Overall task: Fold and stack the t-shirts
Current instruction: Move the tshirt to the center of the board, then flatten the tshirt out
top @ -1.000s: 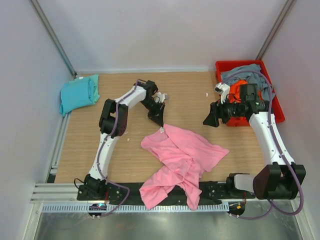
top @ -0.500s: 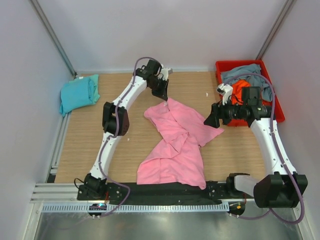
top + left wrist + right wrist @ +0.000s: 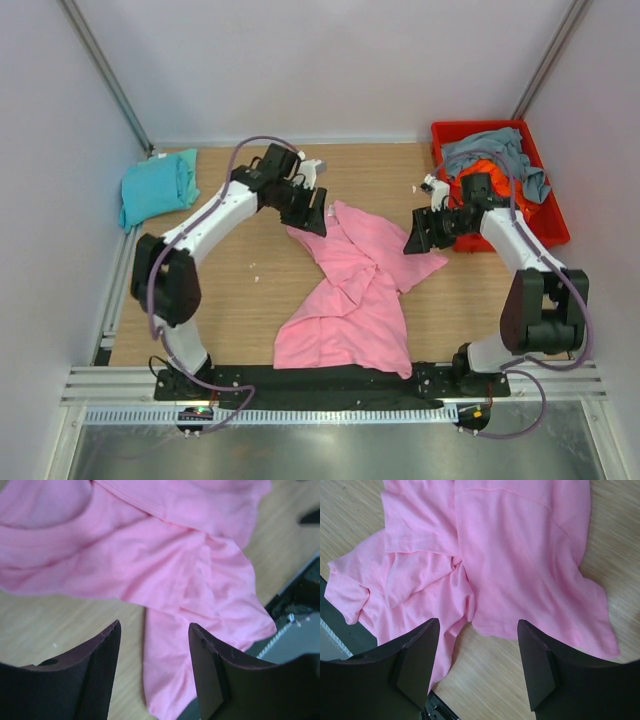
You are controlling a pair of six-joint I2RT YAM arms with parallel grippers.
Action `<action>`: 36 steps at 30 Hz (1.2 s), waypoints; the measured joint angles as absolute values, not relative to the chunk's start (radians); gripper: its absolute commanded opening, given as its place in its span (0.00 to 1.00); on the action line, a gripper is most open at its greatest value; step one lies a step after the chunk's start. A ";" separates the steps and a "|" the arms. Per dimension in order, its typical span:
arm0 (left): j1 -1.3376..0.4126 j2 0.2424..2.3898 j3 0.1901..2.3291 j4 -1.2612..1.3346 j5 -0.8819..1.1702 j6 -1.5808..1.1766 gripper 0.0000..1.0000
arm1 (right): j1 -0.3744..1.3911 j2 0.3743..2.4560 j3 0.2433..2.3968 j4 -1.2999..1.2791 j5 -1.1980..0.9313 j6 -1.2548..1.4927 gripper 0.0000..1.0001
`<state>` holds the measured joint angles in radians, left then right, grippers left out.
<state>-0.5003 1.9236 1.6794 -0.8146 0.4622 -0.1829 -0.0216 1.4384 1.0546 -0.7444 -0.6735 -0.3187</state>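
My grippers are to move the cloth (image 3: 352, 285) outward and spread it before folding, as the pink t-shirt's hem lies over the black base rail (image 3: 345, 366), its middle bunched.
The pink t-shirt (image 3: 350, 290) lies crumpled and partly spread on the wooden table, reaching from mid-table to the near edge. My left gripper (image 3: 318, 215) hovers open over its far left corner; in the left wrist view the shirt (image 3: 150, 565) shows below the empty left gripper (image 3: 155, 630). My right gripper (image 3: 420, 236) stands open above the shirt's right edge, and the right wrist view shows the cloth (image 3: 520, 555) ahead of the right gripper (image 3: 478, 625), nothing held. A folded teal t-shirt (image 3: 158, 187) lies far left. Orange (image 3: 480, 177) and grey-blue (image 3: 495, 148) t-shirts sit in the bin.
The red plastic bin (image 3: 553, 218) stands at the back right, close behind my right arm. A black base rail (image 3: 330, 380) runs along the near edge, with the shirt's hem over it. White walls close in the table on three sides.
My left gripper dragged the pink shirt's corner toward the far side, then opened and let it go, swinging slightly left. The shirt now lies stretched out longer. My right gripper stayed open.
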 measured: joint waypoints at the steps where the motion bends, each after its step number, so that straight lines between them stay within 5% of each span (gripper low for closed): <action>1: -0.507 1.841 1.605 -0.783 0.476 -0.189 0.57 | -0.022 1.475 1.066 -0.744 -0.669 -0.319 0.69; 6: -0.623 1.588 1.345 -0.681 0.517 -0.181 0.47 | -0.022 1.691 1.209 -0.707 -0.716 -0.282 0.66; 14: -0.793 1.604 1.131 -0.600 0.566 -0.119 0.32 | -0.020 1.975 1.404 -0.651 -0.854 -0.199 0.66; 24: -0.839 1.776 1.125 -0.574 0.569 -0.103 0.26 | 0.020 2.062 1.465 -0.701 -0.899 -0.207 0.65; 36: -0.835 1.918 1.192 -0.662 0.546 -0.075 0.16 | 0.009 2.084 1.468 -0.712 -0.687 -0.151 0.64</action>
